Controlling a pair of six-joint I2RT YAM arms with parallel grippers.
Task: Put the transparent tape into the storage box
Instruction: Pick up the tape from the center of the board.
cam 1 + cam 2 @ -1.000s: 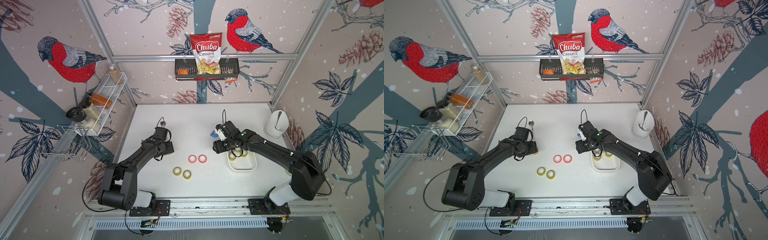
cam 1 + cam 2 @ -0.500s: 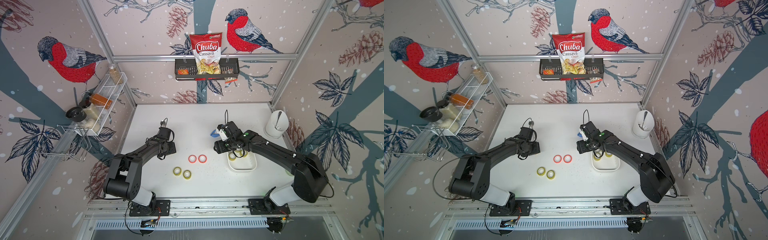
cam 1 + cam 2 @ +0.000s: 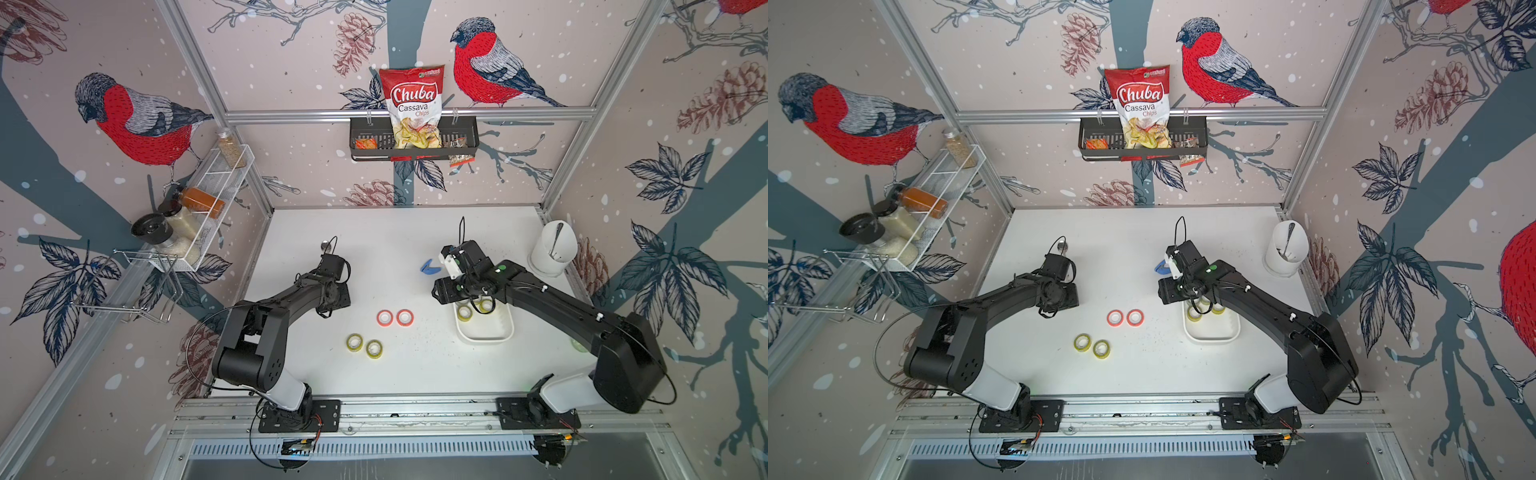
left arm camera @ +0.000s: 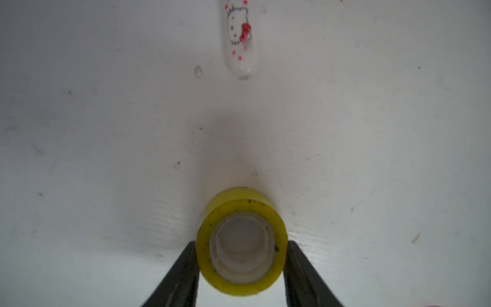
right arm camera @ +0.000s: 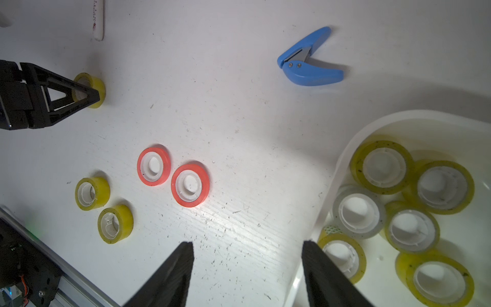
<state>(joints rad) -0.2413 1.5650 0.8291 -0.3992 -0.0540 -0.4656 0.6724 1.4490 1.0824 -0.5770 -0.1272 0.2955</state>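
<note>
The storage box's edge (image 3: 456, 318) has my right gripper hanging at it, in my left gripper's way. Next, my right gripper swings toward the white cup (image 3: 553, 251) before the roll gets here.
A yellowish transparent tape roll (image 4: 239, 210) stands on the white table, with my left gripper (image 4: 242, 243) shut on it; a black finger (image 4: 186, 265) presses each side. The right wrist view shows the same roll (image 5: 100, 86) behind the left fingertips (image 5: 91, 95). In both top views the left gripper (image 3: 337, 296) (image 3: 1066, 297) covers it. My right gripper (image 5: 247, 243) (image 3: 441, 291) hangs open and empty over the table beside the storage box (image 5: 342, 156) (image 3: 484, 338) (image 3: 1210, 337), which holds several rolls. Two more yellowish rolls (image 3: 354, 342) (image 3: 374, 349) lie loose.
Two red tape rolls (image 3: 385, 317) (image 3: 404, 317) lie mid-table. A blue hand punch (image 3: 429, 266) (image 5: 308, 63) lies behind the right gripper. A spoon with a white patterned handle (image 4: 240, 40) lies beyond the left gripper. A white cup (image 3: 552, 249) stands back right. A black basket (image 3: 413, 143) hangs on the back wall.
The left gripper has shifted a little to the right and its jaws have narrowed onto the yellowish roll. The right arm has barely moved.
</note>
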